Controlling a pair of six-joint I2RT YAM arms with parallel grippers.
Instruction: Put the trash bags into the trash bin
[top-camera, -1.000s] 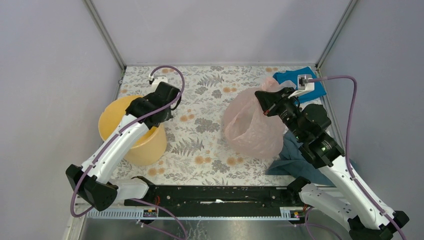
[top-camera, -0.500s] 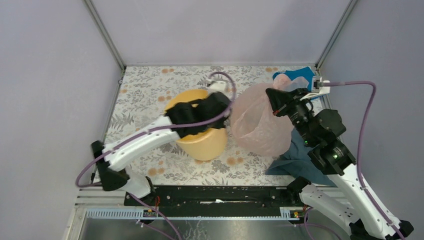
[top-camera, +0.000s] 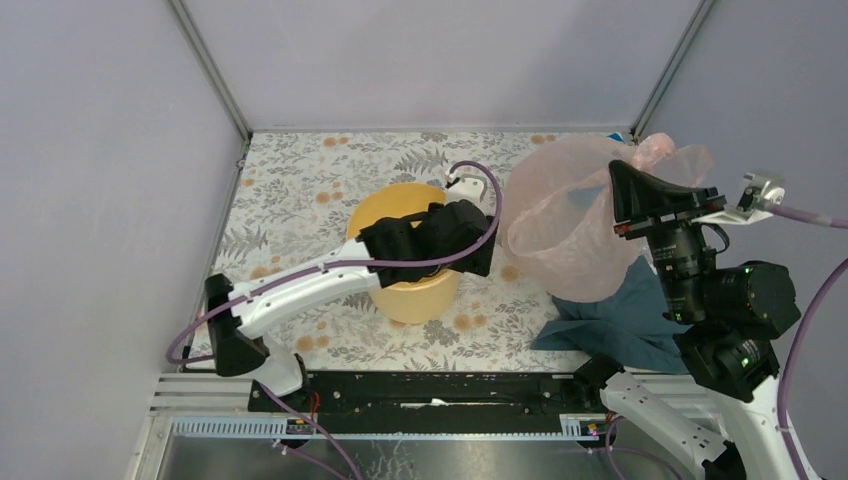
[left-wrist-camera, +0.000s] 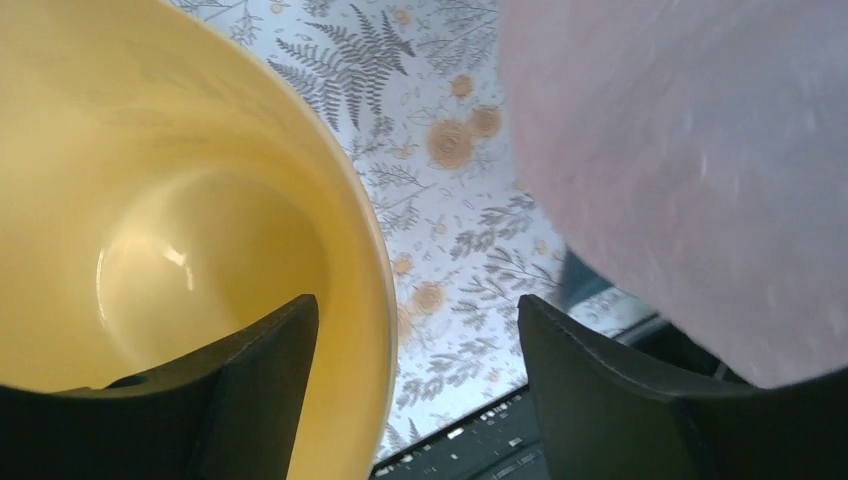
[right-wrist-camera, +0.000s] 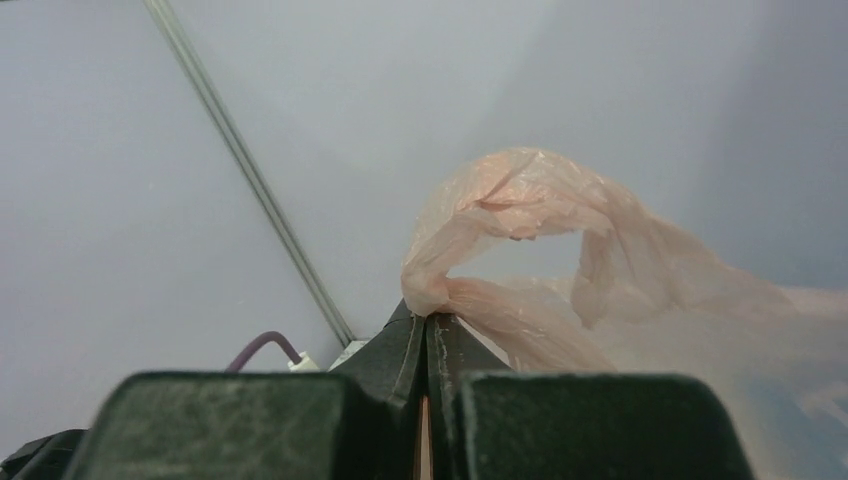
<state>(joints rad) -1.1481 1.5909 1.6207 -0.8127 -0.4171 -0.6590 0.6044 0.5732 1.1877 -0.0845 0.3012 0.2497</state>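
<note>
I should move my left gripper back out of the way because it blocks the trash bin's opening. After that, my right gripper will swing the hanging trash bag over the bin.
The trash bin, a round yellow-orange bucket, stands upright mid-table. My left gripper is open astride its right rim: one finger is inside the bin, the other outside, and neither presses the wall. The trash bag, thin crinkly pale pink, hangs in the air right of the bin and fills the upper right of the left wrist view. My right gripper is raised high and shut on the bag's twisted handle.
A grey-blue cloth lies crumpled at the table's right front, under the hanging bag. The floral table cover runs to the grey walls at left, back and right. The black base rail lies along the near edge.
My left arm has pulled the bin from the left side to mid-table, and its jaws have opened off the rim. My right arm has lifted the bag up and to the right.
</note>
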